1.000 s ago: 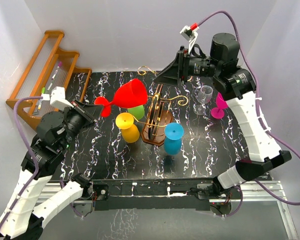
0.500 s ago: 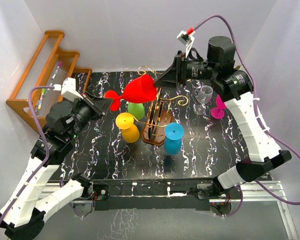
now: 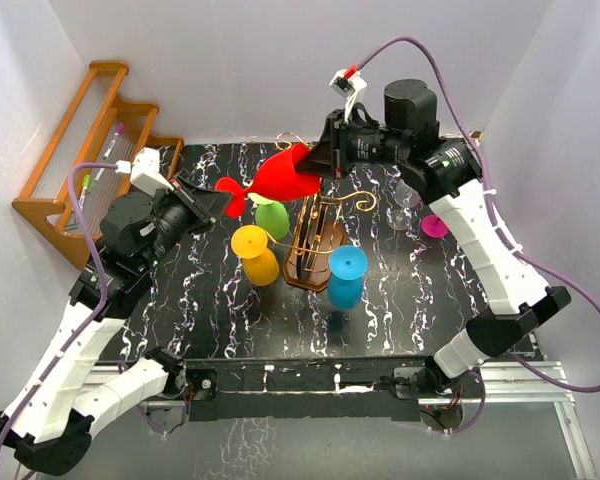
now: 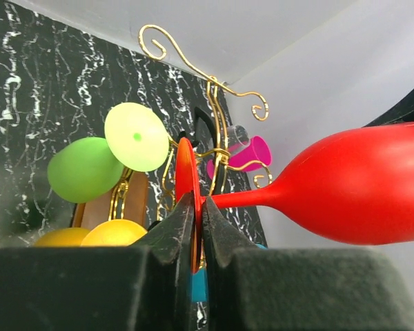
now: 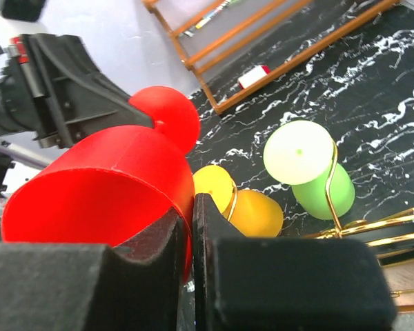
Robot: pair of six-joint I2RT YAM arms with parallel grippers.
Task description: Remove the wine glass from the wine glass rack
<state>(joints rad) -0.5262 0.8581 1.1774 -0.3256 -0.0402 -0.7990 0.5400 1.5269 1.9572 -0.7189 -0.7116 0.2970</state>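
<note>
My left gripper should, with both grippers holding the red wine glass, open off its foot [image 3: 231,197] before my right gripper takes it over beside the pink glass.
A red wine glass [image 3: 285,178] hangs on its side in the air just above and left of the wine glass rack [image 3: 315,235], clear of its gold wire arms [image 4: 214,103]. My left gripper [image 3: 217,200] is shut on the glass's flat foot, which sits edge-on between the jaws [image 4: 198,200]. From the other side, my right gripper [image 3: 315,165] is shut on the wall of the bowl [image 5: 96,179] at the rim, one finger inside and one outside [image 5: 186,207]. A green glass [image 3: 272,220], a yellow glass [image 3: 255,250] and a blue glass [image 3: 346,275] hang at the rack.
An orange-brown stepped shelf [image 3: 90,150] stands at the back left corner. A clear glass [image 3: 410,190] and a pink glass [image 3: 438,222] stand at the back right, partly behind my right arm. White walls close the table on three sides.
My left arm has carried the red glass right and toward the back. My right gripper has moved left to meet it and has shut on the bowl's rim.
</note>
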